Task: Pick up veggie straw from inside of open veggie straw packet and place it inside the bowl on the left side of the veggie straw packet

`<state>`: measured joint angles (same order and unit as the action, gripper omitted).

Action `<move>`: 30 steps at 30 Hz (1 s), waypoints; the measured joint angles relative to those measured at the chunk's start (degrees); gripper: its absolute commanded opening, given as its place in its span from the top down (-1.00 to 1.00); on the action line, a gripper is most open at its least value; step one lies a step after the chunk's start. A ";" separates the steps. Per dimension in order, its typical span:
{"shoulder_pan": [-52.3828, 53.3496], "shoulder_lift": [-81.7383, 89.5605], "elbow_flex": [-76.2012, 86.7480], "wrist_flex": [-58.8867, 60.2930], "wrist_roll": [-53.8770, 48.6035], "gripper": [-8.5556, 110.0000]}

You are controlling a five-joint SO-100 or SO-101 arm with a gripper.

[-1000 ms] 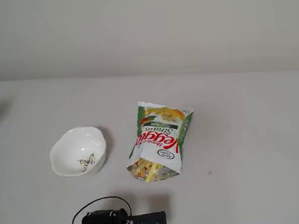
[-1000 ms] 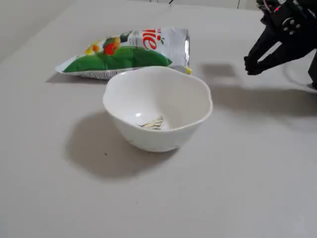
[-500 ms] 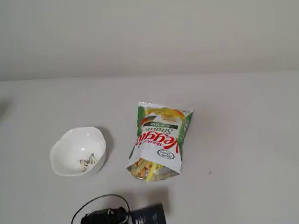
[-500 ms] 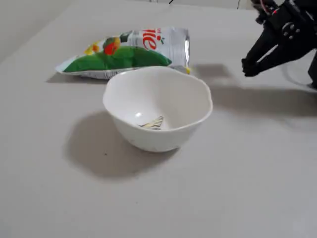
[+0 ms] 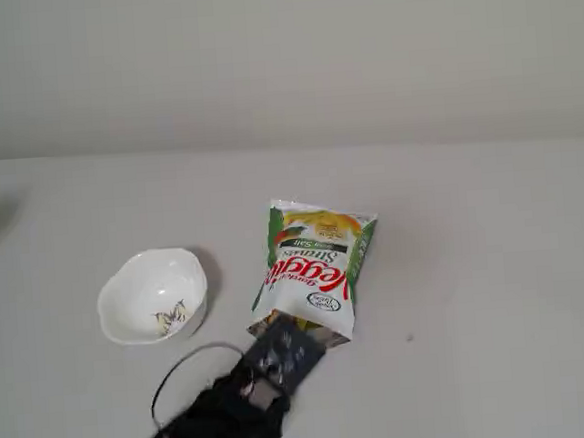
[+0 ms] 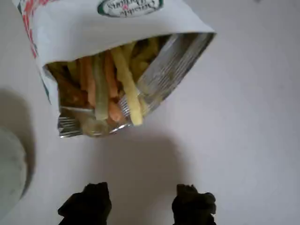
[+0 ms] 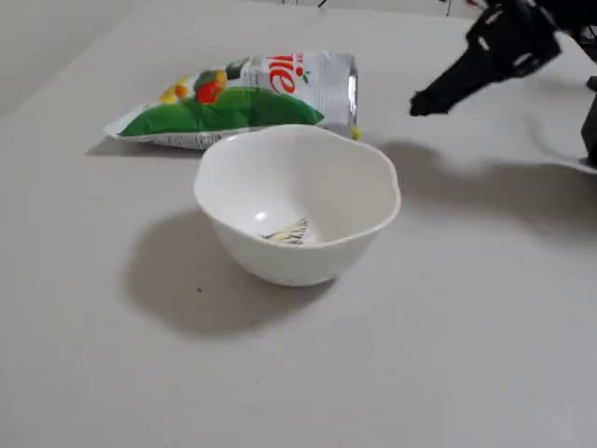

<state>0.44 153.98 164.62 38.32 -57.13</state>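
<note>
I expect the veggie straw (image 5: 304,323) to come out easily when I pull and leave the packet lying there, because the packet's open end (image 5: 325,333) gapes toward my gripper.
The veggie straw packet (image 5: 318,262) lies flat on the table, its torn silvery end toward the arm. In the wrist view the packet (image 6: 108,23) gapes open and holds several orange, green and pale straws. One bright yellow veggie straw (image 6: 127,86) pokes out over its lip. My gripper (image 6: 139,206) is open, its two dark fingertips (image 6: 86,206) a short way in front of the opening with nothing between them. The white bowl (image 5: 152,296) stands left of the packet; it holds only a small dark drawing (image 7: 287,231). In a fixed view the gripper (image 7: 422,103) hovers just off the packet's (image 7: 233,98) open end.
A black cable (image 5: 182,372) loops beside the arm body (image 5: 217,435) at the bottom of a fixed view. The bowl's rim (image 6: 9,173) shows at the left edge of the wrist view. The pale table (image 5: 478,296) is bare to the right of the packet.
The arm has swung forward from the table's near edge toward the packet's open end, and now covers that end in a fixed view. Bowl and packet have not moved.
</note>
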 measured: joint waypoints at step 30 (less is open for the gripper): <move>0.00 -47.20 -26.37 -10.02 -3.08 0.55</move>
<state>0.44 106.79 138.25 28.30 -60.21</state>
